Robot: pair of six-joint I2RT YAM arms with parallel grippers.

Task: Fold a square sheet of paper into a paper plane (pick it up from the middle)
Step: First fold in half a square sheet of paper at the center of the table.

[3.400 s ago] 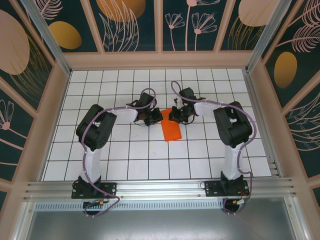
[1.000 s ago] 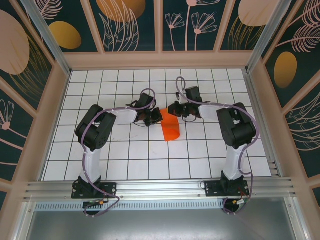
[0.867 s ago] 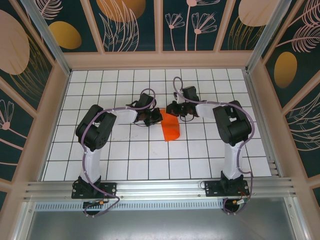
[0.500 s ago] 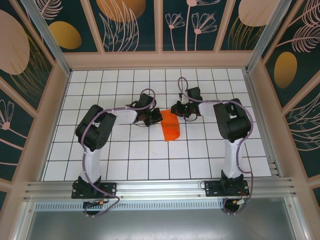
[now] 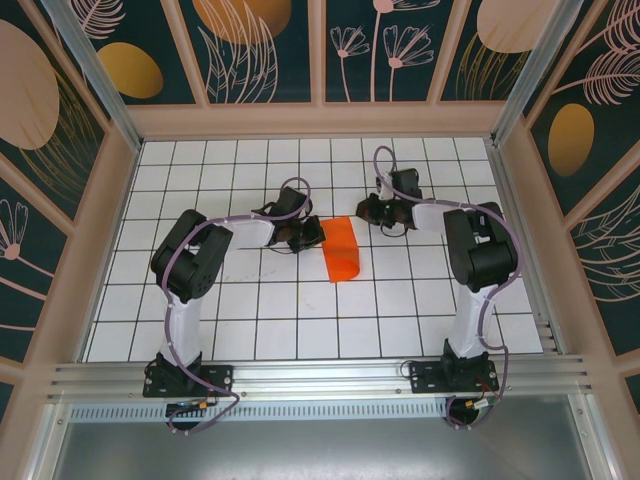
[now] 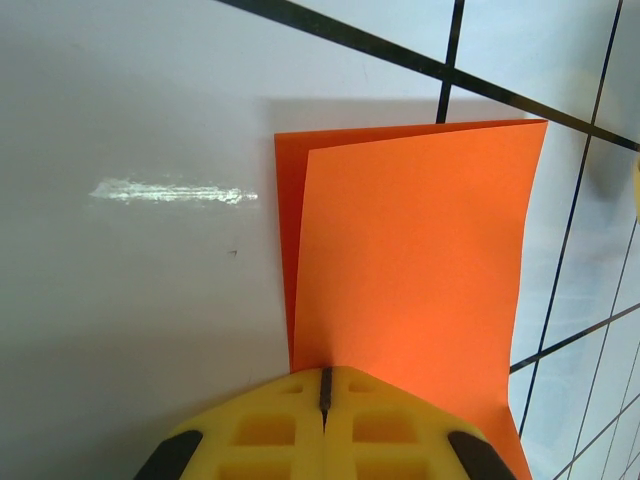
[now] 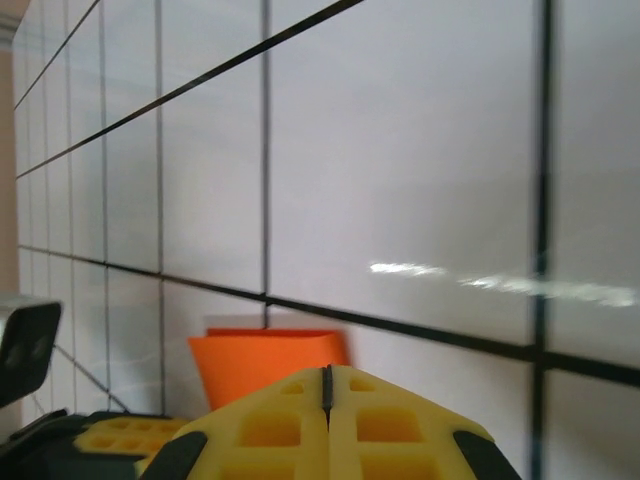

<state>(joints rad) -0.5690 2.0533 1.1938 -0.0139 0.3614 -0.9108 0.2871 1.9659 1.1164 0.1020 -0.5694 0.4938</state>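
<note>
The folded sheet bulges at its near end (image 5: 344, 271), so the robot's right gripper should go back and press along the fold while the left gripper pins the sheet.
The square sheet of paper (image 5: 340, 251) is bright orange and lies folded in half on the white grid table, its top layer slightly offset from the lower one (image 6: 410, 250). My left gripper (image 5: 312, 233) is shut, and its yellow fingertips (image 6: 323, 375) rest on the sheet's left edge. My right gripper (image 5: 364, 208) is also shut and holds nothing. It hovers just beyond the sheet's far right corner, with the paper (image 7: 265, 365) showing behind its tips (image 7: 327, 372). The paper plane is out of view.
The white grid table (image 5: 250, 300) is ringed by wooden walls with dark floral panels (image 5: 265, 50). An aluminium rail (image 5: 320, 380) runs along the near edge by the arm bases. The left gripper's yellow fingers (image 7: 120, 435) show low in the right wrist view.
The right arm has let the sheet's upper layer down and drawn back to the right, away from the paper. The sheet now lies folded over, but its fold still bulges up. The left arm has stayed put.
</note>
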